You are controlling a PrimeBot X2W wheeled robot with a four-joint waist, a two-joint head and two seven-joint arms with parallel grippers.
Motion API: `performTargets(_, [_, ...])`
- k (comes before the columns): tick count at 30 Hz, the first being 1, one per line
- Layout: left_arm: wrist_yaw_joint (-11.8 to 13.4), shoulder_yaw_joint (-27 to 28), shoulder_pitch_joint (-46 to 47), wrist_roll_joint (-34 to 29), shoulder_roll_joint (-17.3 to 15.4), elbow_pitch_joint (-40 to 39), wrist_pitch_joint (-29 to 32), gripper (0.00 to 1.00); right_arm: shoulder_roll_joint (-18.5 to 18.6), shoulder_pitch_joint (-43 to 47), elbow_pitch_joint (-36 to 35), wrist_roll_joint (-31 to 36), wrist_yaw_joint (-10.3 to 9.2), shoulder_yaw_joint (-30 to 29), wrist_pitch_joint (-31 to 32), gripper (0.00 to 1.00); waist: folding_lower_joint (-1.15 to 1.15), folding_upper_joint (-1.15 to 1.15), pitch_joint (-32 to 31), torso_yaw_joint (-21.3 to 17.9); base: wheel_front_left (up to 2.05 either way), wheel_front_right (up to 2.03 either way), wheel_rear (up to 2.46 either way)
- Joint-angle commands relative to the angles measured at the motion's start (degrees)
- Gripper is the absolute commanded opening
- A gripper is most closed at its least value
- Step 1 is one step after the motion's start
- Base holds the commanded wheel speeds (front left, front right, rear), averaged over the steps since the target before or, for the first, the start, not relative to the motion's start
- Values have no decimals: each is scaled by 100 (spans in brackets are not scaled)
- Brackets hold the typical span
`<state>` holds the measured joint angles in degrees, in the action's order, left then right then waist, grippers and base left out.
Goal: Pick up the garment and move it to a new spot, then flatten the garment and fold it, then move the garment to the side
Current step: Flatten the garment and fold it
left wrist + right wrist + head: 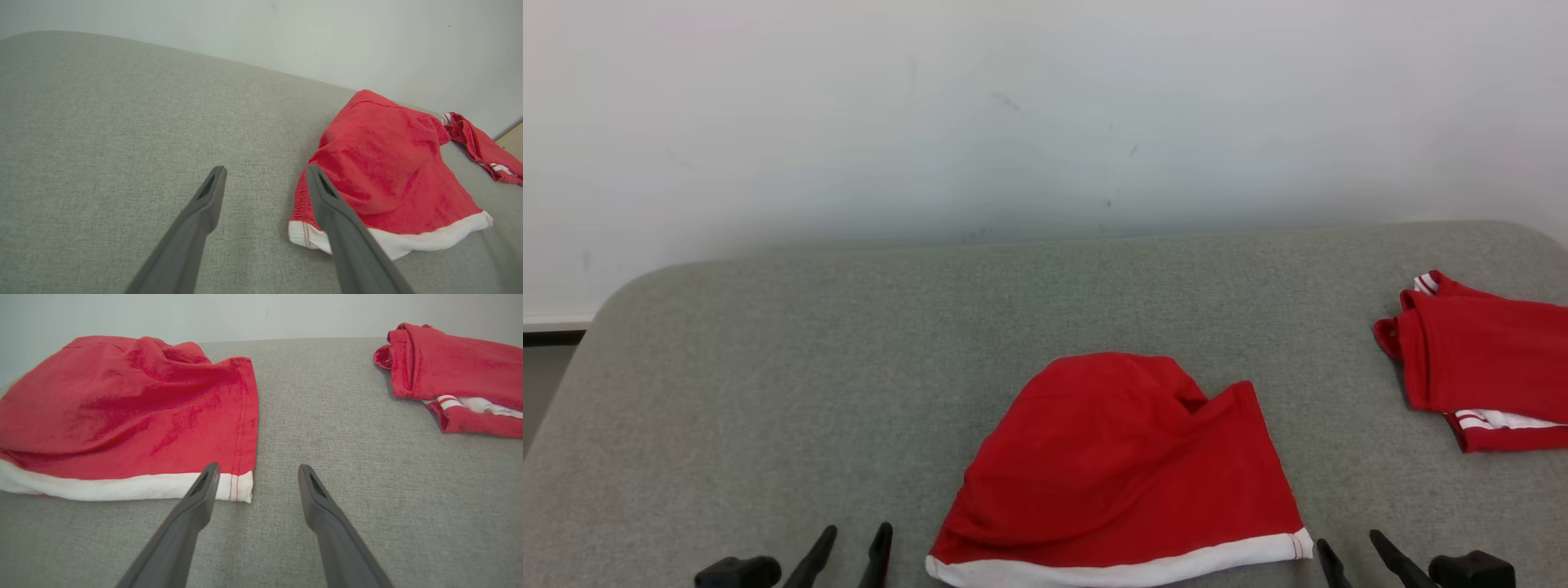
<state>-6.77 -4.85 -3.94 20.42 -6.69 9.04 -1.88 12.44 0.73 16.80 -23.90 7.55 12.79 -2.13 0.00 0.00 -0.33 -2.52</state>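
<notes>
I expect more of the red garment [1111,461] to spread out from underneath when I pull the white band, because the garment's far edge bulges in a tucked fold [1190,395].
A red garment [1119,465] with a white band along its near hem lies rumpled on the grey table, near the front edge at the middle. It also fills the right half of the left wrist view [388,171] and the left half of the right wrist view [122,412]. My left gripper [854,539] stands open just left of the garment's near-left corner, holding nothing. On the other side, my right gripper [1349,545] is open beside the near-right corner, also with nothing in it. Neither touches the cloth.
A second red garment [1486,367] with white stripes lies folded at the table's right edge, seen also in the right wrist view [457,375]. The grey table [809,367] has rounded far corners and stands against a pale wall [1045,114].
</notes>
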Motion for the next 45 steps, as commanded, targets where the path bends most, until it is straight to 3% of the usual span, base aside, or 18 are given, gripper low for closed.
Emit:
performTargets(1, [-11, -3, 0, 108, -69, -30, 65, 100, 23, -139, 43, -43, -15, 57, 59, 100, 0, 0, 27, 23, 0, 0, 0])
performTargets(12, [-72, -669, 216, 584, -335, 83, 592, 100, -62, -700, 766, -399, -15, 500, 548, 100, 0, 0, 304, 120, 0, 0, 0])
performTargets(28, [-68, -2033, 870, 1712, -1075, 454, 778, 100, -142, -1299, 1533, -755, -15, 1081, 406, 100, 0, 0, 639, 160, 0, 0, 0])
performTargets(32, [-68, -2210, 1041, 1878, -1184, 598, 612, 100, -129, -1376, 1643, -853, -14, 1218, 373, 86, 0, 0, 699, 145, 0, 0, 0])
performTargets(37, [-68, -2458, 1229, 1987, -1281, 800, 486, 100, -125, -1433, 1756, -955, -14, 1386, 360, 60, 0, 0, 738, 100, 0, 0, 0])
performTargets(38, [-68, -2497, 1251, 2013, -1307, 834, 477, 87, -123, -1438, 1770, -972, -13, 1420, 354, 49, 0, 0, 735, 88, 0, 0, 0])
performTargets(39, [-65, -2538, 1260, 2056, -1329, 864, 440, 34, -120, -1440, 1786, -983, -13, 1450, 347, 43, 0, 0, 729, 76, 0, 0, 0])
performTargets(40, [-65, -2579, 1276, 2082, -1344, 886, 422, 0, -115, -1442, 1797, -1003, -13, 1477, 342, 31, 0, 0, 721, 66, 0, 0, 0])
performTargets(41, [-65, -2605, 1293, 2119, -1358, 911, 386, 0, -110, -1448, 1792, -1034, -13, 1507, 317, 7, 0, 0, 708, 56, 0, 0, 0])
performTargets(42, [-65, -2624, 1303, 2148, -1373, 931, 357, 0, -99, -1450, 1789, -1060, -14, 1526, 284, 0, 0, 0, 689, 48, 0, 0, 0])
performTargets(45, [-65, -2684, 1292, 2208, -1423, 993, 270, 0, -47, -1436, 1778, -1143, -14, 1563, 198, 0, 0, 0, 611, 26, 0, 0, 0])
